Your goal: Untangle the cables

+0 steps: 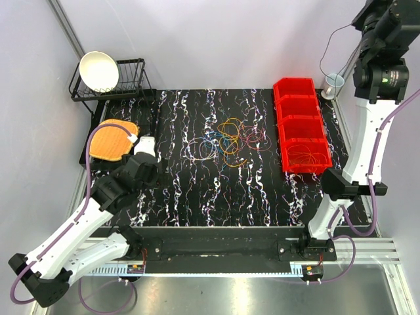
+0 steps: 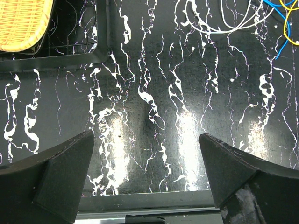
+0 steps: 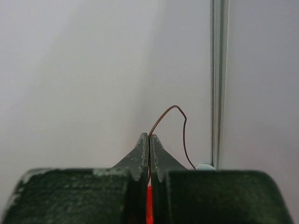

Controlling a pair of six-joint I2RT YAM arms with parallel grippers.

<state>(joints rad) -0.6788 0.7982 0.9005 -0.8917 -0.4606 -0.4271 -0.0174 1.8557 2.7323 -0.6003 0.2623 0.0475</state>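
Observation:
My right gripper is raised, and the brown wire from it hangs by the white cup [image 1: 333, 84] beside the bins, so I should move forward and lower the wire toward the red bins [image 1: 300, 115].
The cables [image 1: 226, 141] lie as a loose tangle of thin coloured loops in the middle of the black marbled mat. Some loops show at the top right of the left wrist view [image 2: 233, 23]. My left gripper [image 1: 149, 141] is open and empty, low over bare mat [image 2: 145, 135], left of the tangle. My right gripper [image 1: 365, 21] is raised high at the back right. It is shut [image 3: 149, 136] on one thin brown wire [image 3: 183, 126] that arcs out of the jaws and hangs down [image 1: 323, 62]. Several thin wires [image 1: 308, 154] lie in the nearest red bin.
A row of red bins [image 1: 298, 108] stands at the right of the mat. A wire dish rack [image 1: 128, 85] with a white bowl [image 1: 98, 69] stands at the back left. An orange woven basket [image 1: 113, 139] lies in front of it. A white cup [image 1: 333, 84] stands beside the bins.

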